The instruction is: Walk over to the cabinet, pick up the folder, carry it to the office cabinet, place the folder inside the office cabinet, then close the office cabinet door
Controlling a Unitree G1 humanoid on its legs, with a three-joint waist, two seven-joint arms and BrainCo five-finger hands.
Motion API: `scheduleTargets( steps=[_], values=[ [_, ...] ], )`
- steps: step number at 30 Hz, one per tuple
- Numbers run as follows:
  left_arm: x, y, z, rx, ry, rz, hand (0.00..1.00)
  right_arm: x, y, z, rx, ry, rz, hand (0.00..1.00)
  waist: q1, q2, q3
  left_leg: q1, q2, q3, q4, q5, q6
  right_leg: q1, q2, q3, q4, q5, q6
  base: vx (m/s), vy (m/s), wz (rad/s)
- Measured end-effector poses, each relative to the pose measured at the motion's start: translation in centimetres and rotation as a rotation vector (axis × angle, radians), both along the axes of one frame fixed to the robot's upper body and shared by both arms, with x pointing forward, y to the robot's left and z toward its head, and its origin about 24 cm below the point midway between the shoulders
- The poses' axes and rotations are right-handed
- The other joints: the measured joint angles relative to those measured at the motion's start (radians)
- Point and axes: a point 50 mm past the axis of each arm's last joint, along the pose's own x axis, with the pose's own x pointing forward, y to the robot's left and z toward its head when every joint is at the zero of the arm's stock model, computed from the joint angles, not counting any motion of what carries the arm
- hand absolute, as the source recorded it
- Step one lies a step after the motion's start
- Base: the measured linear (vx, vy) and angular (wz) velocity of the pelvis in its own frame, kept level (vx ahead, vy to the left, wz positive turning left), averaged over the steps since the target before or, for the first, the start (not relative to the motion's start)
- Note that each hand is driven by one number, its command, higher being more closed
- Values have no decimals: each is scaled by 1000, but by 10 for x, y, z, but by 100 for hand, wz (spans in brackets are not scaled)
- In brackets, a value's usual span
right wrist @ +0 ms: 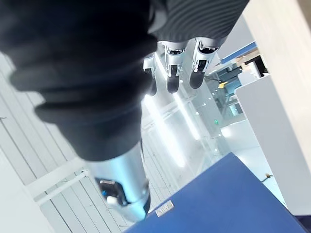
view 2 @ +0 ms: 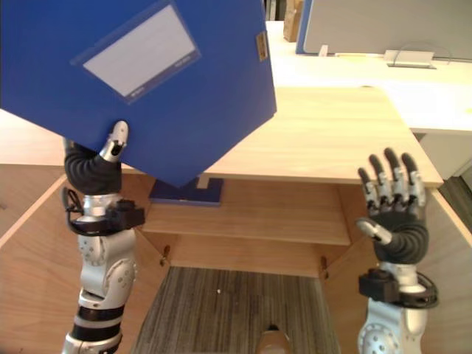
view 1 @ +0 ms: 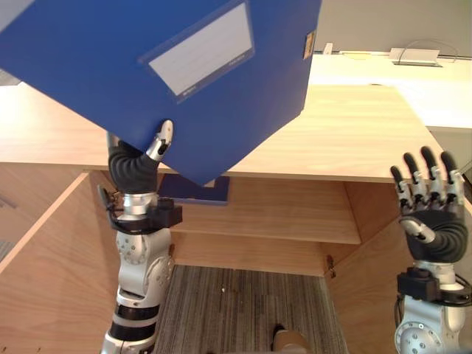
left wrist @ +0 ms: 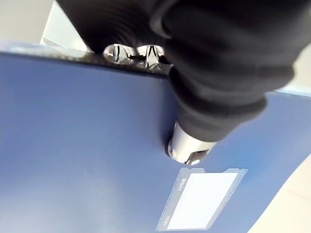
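Note:
The blue folder (view 1: 210, 92) is held only from below and still has a straight side edge (view 1: 309, 72), so it should stay stiff and closed when I carry it.
A large blue folder (view 1: 110, 66) with a pale label pocket (view 1: 200, 49) is held up, tilted, above the wooden cabinet top (view 1: 346, 133). My left hand (view 1: 140, 162) grips its lower edge, thumb (left wrist: 187, 145) pressed on the front face and the fingers behind it. The folder (left wrist: 82, 145) spreads wide past the thumb in the left wrist view. My right hand (view 1: 429, 203) is raised at the right, open, fingers straight, holding nothing. A corner of the folder (right wrist: 228, 199) shows in the right wrist view.
Below the top, the cabinet is open, with a wooden shelf (view 1: 295, 214) inside and doors swung out at left (view 1: 44, 251) and right (view 1: 369, 280). A second blue item (view 1: 195, 188) lies on the shelf. White desks (view 1: 391, 70) stand behind. Striped carpet (view 1: 243, 310) lies below.

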Motion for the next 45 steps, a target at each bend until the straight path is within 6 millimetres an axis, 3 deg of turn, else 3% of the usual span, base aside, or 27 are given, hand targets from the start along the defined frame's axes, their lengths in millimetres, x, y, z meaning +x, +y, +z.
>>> scheduleTargets(
  steps=[4,8,14,20,31,35,45],
  values=[
    [5,-2,-6,-27,34,-35,100,7,0,11,-106,7,-130,0,0,0,-11,-1,-6,-1,0,-2,4,0,-5,0,-1,3,5,0,0,0],
    [8,-16,-7,8,33,-107,100,15,9,31,-354,-20,-258,0,1,0,-24,0,-11,-1,0,-5,11,1,-10,1,-5,17,16,0,0,0],
    [12,-39,-5,70,24,-214,100,37,40,57,-569,-143,-228,0,11,0,-32,0,-13,-1,0,-2,19,4,-12,0,-12,36,17,0,0,0],
    [16,-54,-4,124,18,-270,100,52,48,72,-598,-201,-193,0,16,-1,-44,-4,-19,-13,-6,4,26,6,-18,-4,-14,38,17,25,11,5],
    [20,-56,-5,150,28,-286,100,84,52,90,-585,-210,-99,0,23,-4,-51,-14,-38,-38,-21,23,44,4,-39,-30,-16,54,23,16,28,8],
    [18,-65,-6,211,23,-337,100,93,45,98,-580,-193,-26,0,25,-4,-51,-13,-51,-40,-53,36,45,0,-44,-31,-26,69,31,12,40,2],
    [22,-64,-6,230,31,-328,100,108,35,120,-657,-187,-9,0,22,-6,-51,-3,-62,-38,-90,61,53,0,-43,-33,-38,79,32,18,41,0]
  ],
)
